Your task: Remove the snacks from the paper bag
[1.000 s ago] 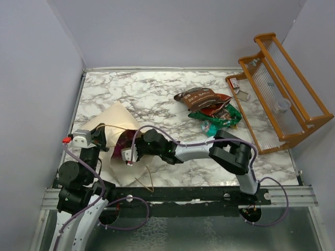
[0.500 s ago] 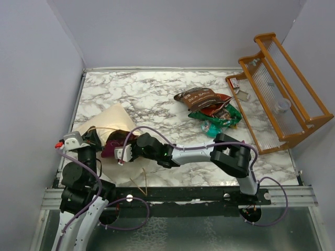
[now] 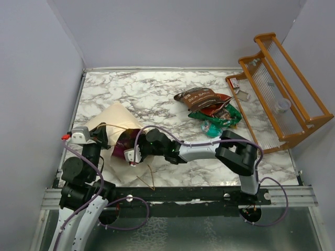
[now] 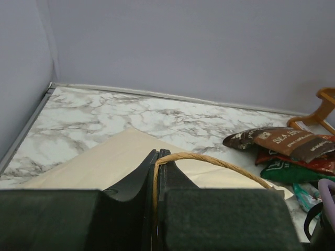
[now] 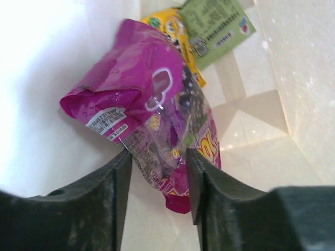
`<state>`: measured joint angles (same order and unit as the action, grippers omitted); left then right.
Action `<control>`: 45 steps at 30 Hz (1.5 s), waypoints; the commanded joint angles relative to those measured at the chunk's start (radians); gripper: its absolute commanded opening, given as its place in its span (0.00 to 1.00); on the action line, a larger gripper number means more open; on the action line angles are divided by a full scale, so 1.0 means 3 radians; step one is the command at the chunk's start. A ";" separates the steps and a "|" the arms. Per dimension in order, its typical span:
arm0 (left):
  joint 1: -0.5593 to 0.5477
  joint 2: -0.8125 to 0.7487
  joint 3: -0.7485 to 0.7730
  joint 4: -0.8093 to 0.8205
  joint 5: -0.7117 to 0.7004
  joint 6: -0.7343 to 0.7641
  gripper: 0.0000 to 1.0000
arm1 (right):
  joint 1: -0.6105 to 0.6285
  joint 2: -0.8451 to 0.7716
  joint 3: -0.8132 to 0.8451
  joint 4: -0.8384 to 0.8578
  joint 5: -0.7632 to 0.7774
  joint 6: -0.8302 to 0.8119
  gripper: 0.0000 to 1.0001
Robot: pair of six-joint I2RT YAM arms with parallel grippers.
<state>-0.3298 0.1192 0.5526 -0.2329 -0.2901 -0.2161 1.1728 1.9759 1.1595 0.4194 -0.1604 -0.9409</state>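
Note:
Next, I move my right gripper's fingers toward the white label [image 5: 108, 123] and close there before pulling the packet out, as they straddle only the purple packet's lower end [image 5: 170, 183].
The beige paper bag [image 3: 111, 119] lies on its side at the table's left, mouth toward the right arm. My left gripper [image 4: 157, 155] is shut on its twisted cord handle [image 4: 220, 161]. My right gripper [image 5: 157, 156] is inside the bag mouth, open, with its jaws either side of the lower end of a purple packet [image 5: 152, 99]. Behind that packet lie a yellow wrapper [image 5: 166, 27] and a green label [image 5: 212, 25]. In the top view the purple packet [image 3: 123, 144] shows at the bag mouth. A pile of snacks lies mid-right: a brown Sea Salt bag [image 3: 198, 96], a red bag [image 3: 215, 107] and green bags [image 3: 220, 121].
A wooden rack [image 3: 285, 89] holding a clear cup [image 3: 283, 105] fills the right side. The bag's other cord handle [image 3: 147, 179] trails near the front edge. Grey walls close in on the left, back and right.
The right arm pushed left into the bag, then drew back a little, and its jaws now stand apart. The left gripper swung left and returned, still holding the handle.

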 commanded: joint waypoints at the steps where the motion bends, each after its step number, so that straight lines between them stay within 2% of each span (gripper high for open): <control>1: -0.0005 -0.0045 0.0015 0.0149 0.0619 0.0160 0.00 | 0.0007 -0.0257 -0.0159 0.0088 -0.0705 -0.0170 0.49; 3: -0.0005 -0.0066 -0.0029 0.0162 0.0741 0.0194 0.00 | 0.0006 -0.0336 -0.0245 0.0050 -0.1011 -0.0245 0.54; 5: -0.0005 -0.0086 -0.0070 0.0172 0.0826 0.0229 0.00 | 0.0005 -0.0393 -0.0367 0.0132 -0.1260 -0.0281 0.77; 7: -0.0001 -0.0115 -0.0113 0.0198 0.0904 0.0261 0.00 | 0.0010 -0.0400 -0.0449 0.0190 -0.1357 -0.0311 0.92; 11: -0.0004 -0.0163 -0.0164 0.0271 0.1000 0.0296 0.00 | 0.0021 -0.0287 -0.0332 -0.0054 -0.1237 -0.0573 0.96; 14: -0.0002 -0.0193 -0.0194 0.0321 0.1089 0.0312 0.00 | 0.0058 -0.0132 -0.0143 -0.0265 -0.0873 -0.0831 0.95; 16: -0.0002 -0.0203 -0.0196 0.0336 0.1121 0.0325 0.00 | 0.0149 -0.0020 -0.0083 -0.0191 -0.0547 -0.0901 0.95; 21: -0.0005 -0.0224 -0.0195 0.0338 0.1182 0.0340 0.00 | 0.0221 0.0190 -0.0001 -0.0051 0.0032 -0.1276 0.86; 27: -0.0004 -0.0275 -0.0185 0.0320 0.1217 0.0350 0.00 | 0.0232 0.0344 0.0143 -0.0347 0.0258 -0.1553 0.84; 31: -0.0005 -0.0282 -0.0220 0.0404 0.1313 0.0328 0.00 | 0.0232 0.0539 0.0203 0.0079 0.0516 -0.1638 0.85; 37: -0.0005 -0.0289 -0.0210 0.0397 0.1386 0.0331 0.00 | 0.0228 0.0831 0.0382 0.0372 0.0557 -0.1864 0.82; 39: -0.0002 -0.0282 -0.0216 0.0400 0.1354 0.0325 0.00 | 0.0230 0.0856 0.0415 0.0502 0.0590 -0.1848 0.75; 42: -0.0004 -0.0272 -0.0228 0.0440 0.1384 0.0321 0.00 | 0.0226 0.0793 0.0423 0.0629 0.0529 -0.1754 0.50; 45: -0.0003 -0.0264 -0.0244 0.0458 0.1328 0.0312 0.00 | 0.0222 0.0688 0.0312 0.0862 0.0455 -0.1648 0.31</control>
<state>-0.3298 0.0483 0.4927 -0.1421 0.0978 -0.1207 1.2373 2.2162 1.2594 0.5236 -0.0113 -1.4532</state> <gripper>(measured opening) 0.029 0.445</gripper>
